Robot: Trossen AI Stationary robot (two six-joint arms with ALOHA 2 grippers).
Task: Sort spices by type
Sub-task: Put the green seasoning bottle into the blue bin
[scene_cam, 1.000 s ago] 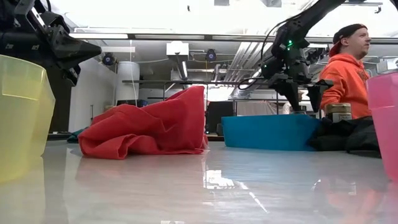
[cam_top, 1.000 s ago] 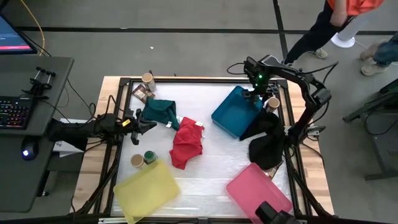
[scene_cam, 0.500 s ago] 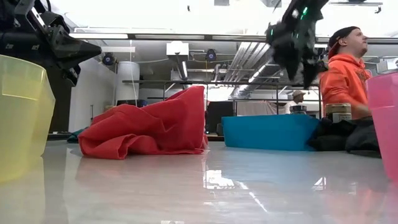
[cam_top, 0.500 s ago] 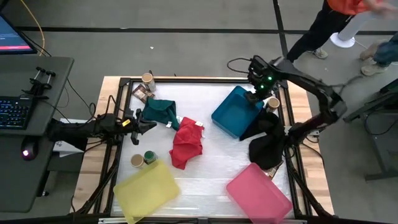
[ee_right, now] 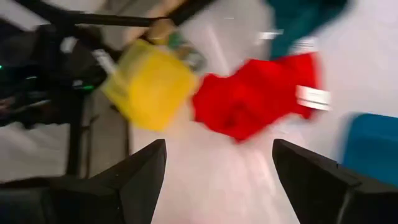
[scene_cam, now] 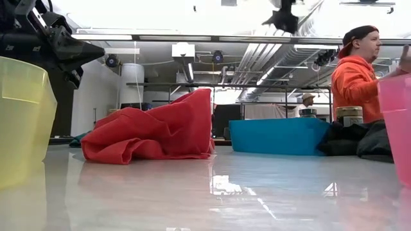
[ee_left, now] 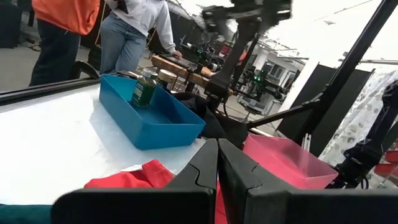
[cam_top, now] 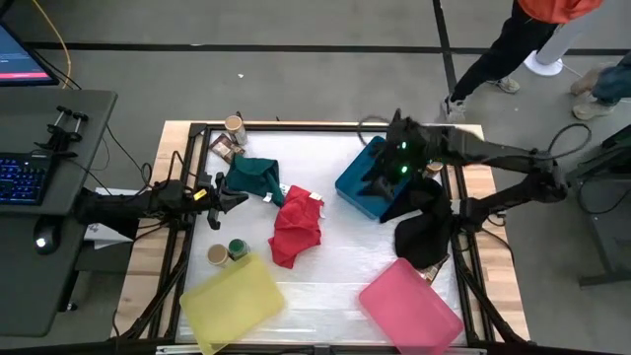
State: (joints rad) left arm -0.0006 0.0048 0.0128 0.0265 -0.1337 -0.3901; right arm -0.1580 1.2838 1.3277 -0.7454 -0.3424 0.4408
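My left gripper should get the green-lidded jar (cam_top: 238, 248) while my right gripper waits by the blue tray (cam_top: 357, 185), because the jar is by the yellow tray, far from my right gripper.
My left gripper (cam_top: 233, 194) (ee_left: 217, 163) hovers shut at the table's left, by the green cloth (cam_top: 254, 177). My right gripper (cam_top: 386, 173) (ee_right: 217, 180) is open and empty, high above the blue tray (cam_top: 357, 187). A green-lidded jar (ee_left: 144, 88) stands upright in that tray. A tan-lidded jar (cam_top: 431, 166) (scene_cam: 350, 115) stands beside the black cloth (cam_top: 424, 225). Another tan-lidded jar (cam_top: 234, 124) and brown packets (cam_top: 223, 148) sit in the far-left corner. One tan-lidded jar (cam_top: 217, 254) and one green-lidded jar (cam_top: 238, 248) stand by the yellow tray (cam_top: 234, 296).
A red cloth (cam_top: 296, 227) lies bunched mid-table. The pink tray (cam_top: 409, 308) sits at the near right. A person in an orange top (scene_cam: 356, 74) stands beyond the far-right edge. Bare table lies between the red cloth and the pink tray.
My right gripper has risen from beside the far-right tan-lidded jar and swung toward the table's near-left, out over the blue tray; in the low view it has climbed to the top of the picture. The left arm has kept still.
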